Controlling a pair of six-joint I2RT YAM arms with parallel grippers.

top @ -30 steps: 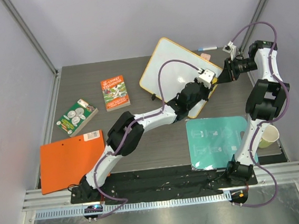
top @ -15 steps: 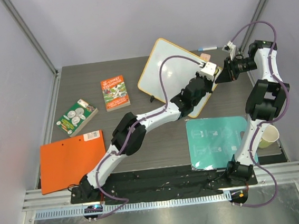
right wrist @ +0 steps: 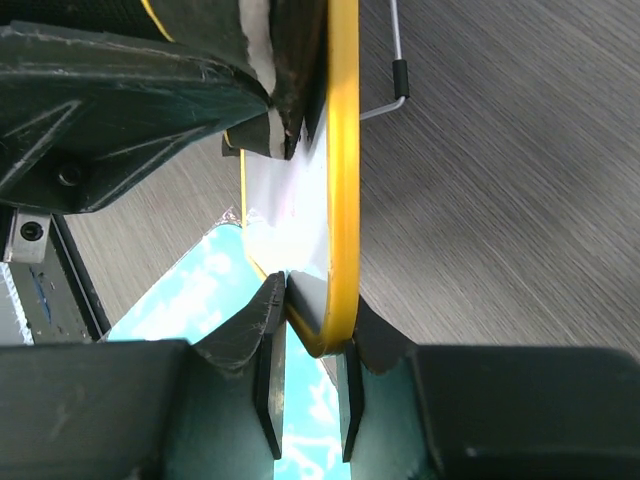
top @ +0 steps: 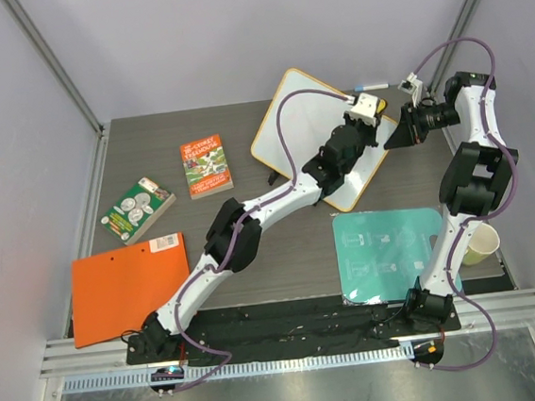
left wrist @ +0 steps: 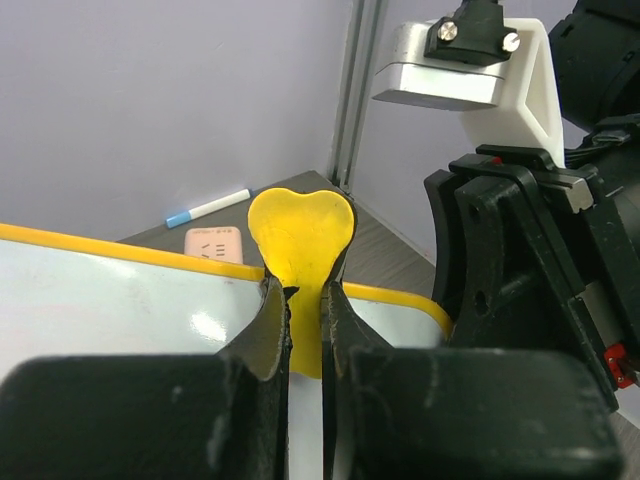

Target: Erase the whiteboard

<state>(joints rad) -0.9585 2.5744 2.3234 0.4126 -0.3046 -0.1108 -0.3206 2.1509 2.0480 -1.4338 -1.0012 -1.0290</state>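
Note:
My left gripper should pull the eraser back across the whiteboard's middle (top: 308, 128), because the eraser's tip (left wrist: 301, 222) sticks out past the yellow rim near my right gripper.
The whiteboard (top: 303, 121), white with a yellow rim, stands tilted at the back right of the table. My left gripper (top: 376, 112) is over its far right corner, shut on a flat yellow heart-shaped eraser (left wrist: 300, 232) whose tip sticks past the rim (left wrist: 110, 251). In the left wrist view the board face (left wrist: 120, 310) looks clean. My right gripper (top: 392, 138) is shut on the board's right edge; the right wrist view shows the yellow rim (right wrist: 343, 150) pinched between its fingers (right wrist: 270, 318).
A blue-capped marker (left wrist: 207, 208) and a small pink block (left wrist: 214, 244) lie behind the board. A teal mat (top: 391, 253) sits in front of it, a paper cup (top: 478, 245) at far right. Two books (top: 206, 166) (top: 138, 209) and an orange folder (top: 127, 285) lie to the left.
My left gripper has slid with the yellow eraser up the board toward its far right corner. The right gripper has kept its hold on the board's edge.

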